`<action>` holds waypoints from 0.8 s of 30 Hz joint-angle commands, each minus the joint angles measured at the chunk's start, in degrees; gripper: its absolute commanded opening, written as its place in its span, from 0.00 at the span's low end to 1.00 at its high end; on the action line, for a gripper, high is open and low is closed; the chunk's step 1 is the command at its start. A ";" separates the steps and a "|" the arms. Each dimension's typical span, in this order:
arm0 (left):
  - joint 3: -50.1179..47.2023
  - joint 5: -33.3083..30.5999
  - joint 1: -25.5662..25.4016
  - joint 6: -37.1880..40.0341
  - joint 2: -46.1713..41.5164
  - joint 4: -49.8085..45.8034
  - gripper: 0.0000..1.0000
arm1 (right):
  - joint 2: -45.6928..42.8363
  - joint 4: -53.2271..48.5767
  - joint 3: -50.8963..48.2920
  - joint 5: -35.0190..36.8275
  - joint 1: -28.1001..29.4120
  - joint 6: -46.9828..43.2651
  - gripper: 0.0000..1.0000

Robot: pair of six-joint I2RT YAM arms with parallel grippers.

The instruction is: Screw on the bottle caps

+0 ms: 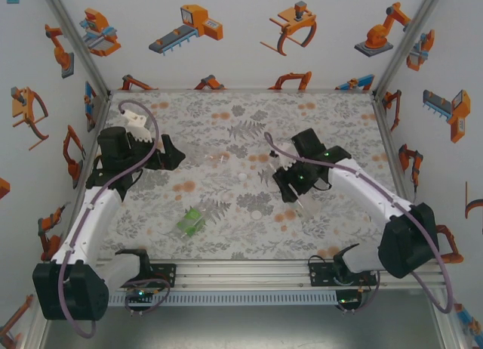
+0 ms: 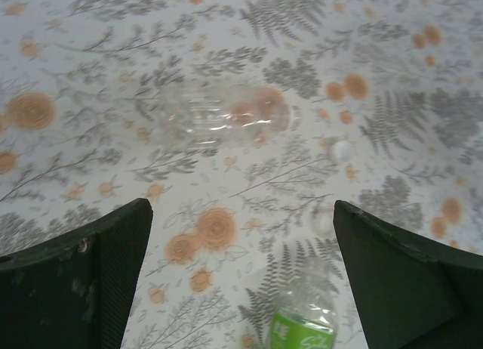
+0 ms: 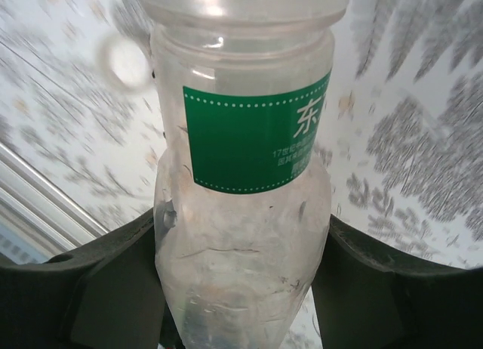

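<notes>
My right gripper is on the clear bottle's body (image 3: 241,243) and the way is open. My left gripper should go on toward that bottle (image 1: 303,209) and close around it.
My right gripper (image 3: 241,239) is shut on a clear bottle (image 3: 241,137) with a dark green label, its fingers pressed on both sides of the lower body. In the top view that gripper (image 1: 296,192) is right of centre. A white bottle cap (image 3: 127,60) lies on the mat beyond the bottle. My left gripper (image 2: 241,207) is open above the mat with nothing between its fingers (image 2: 113,251). Ahead of it a second clear bottle (image 2: 226,115) lies on its side, with a small white cap (image 2: 342,149) to its right. A bottle with a light green label (image 2: 306,322) lies near the frame's lower edge (image 1: 192,220).
The floral mat (image 1: 226,115) covers the table between white walls printed with orange robot pictures. An aluminium rail (image 1: 249,270) runs along the near edge by the arm bases. Another small white cap (image 1: 256,213) lies near the centre of the mat.
</notes>
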 commanded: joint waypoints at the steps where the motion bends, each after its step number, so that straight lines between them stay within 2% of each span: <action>1: 2.72 12.30 -1.68 -5.95 -1.39 6.34 0.99 | -2.22 6.21 4.21 -6.13 0.57 8.50 0.47; 4: 3.30 16.53 -4.89 -8.80 -1.93 13.57 0.99 | -3.52 12.25 6.42 -8.26 0.62 14.05 0.45; 8: 5.81 18.35 -10.82 -7.23 -1.66 17.27 0.98 | -5.37 22.37 7.56 -12.85 0.66 19.75 0.41; 12: 7.53 20.21 -16.98 -6.68 -0.88 21.86 0.97 | -7.22 37.03 6.32 -19.06 0.62 26.08 0.41; 15: 8.33 20.11 -20.71 -9.20 0.46 26.22 0.97 | -7.83 49.29 4.77 -24.56 0.71 30.78 0.41; 19: 7.47 19.94 -23.52 -17.96 2.94 38.06 0.97 | -7.54 68.30 2.06 -28.38 0.70 39.96 0.39; 24: 9.38 20.12 -27.29 -19.03 5.40 41.90 0.97 | -4.53 84.52 2.66 -33.04 1.21 49.55 0.36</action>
